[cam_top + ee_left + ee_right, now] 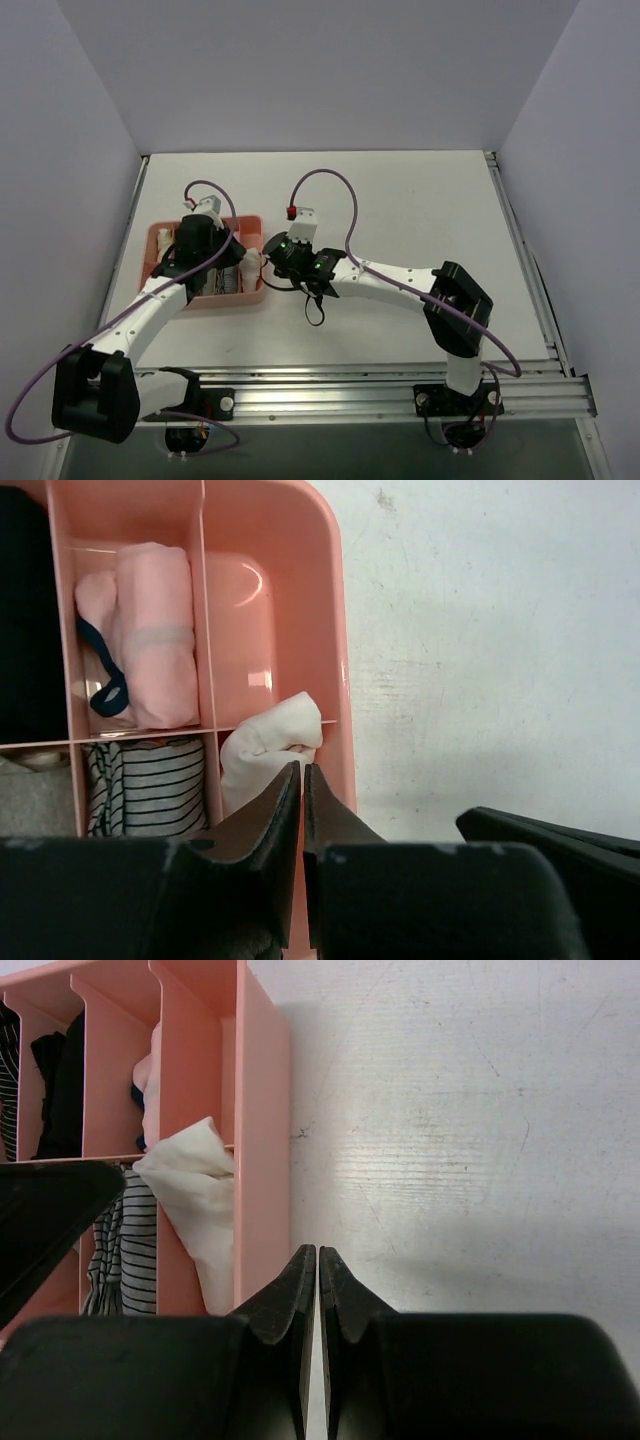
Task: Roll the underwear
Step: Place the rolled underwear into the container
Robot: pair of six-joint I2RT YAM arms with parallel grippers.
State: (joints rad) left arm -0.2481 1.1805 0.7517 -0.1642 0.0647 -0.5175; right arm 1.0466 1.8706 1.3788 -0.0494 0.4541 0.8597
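Observation:
The underwear's far end [300, 717] sticks up above the divider, so my left gripper should move down with closed fingers and push the white roll [258, 761] into its compartment before it leaves.
The underwear [270, 742] is a white roll standing in the near right compartment of the pink tray [335, 630], poking above the divider. It also shows in the right wrist view as the underwear [195, 1190] and from above [248, 268]. My left gripper [302, 768] hangs just above the tray's right rim, right next to the roll. Its jaws are together with nothing between them. My right gripper [318, 1252] is shut and empty over the bare table, just outside the tray's right wall [262, 1140].
Other compartments hold a pink roll with dark trim [150, 630], a striped roll [150, 785] and black garments [25, 610]. The compartment [245, 610] beyond the underwear holds nothing. The two grippers sit close together; the right arm [560, 840] shows beside the left fingers.

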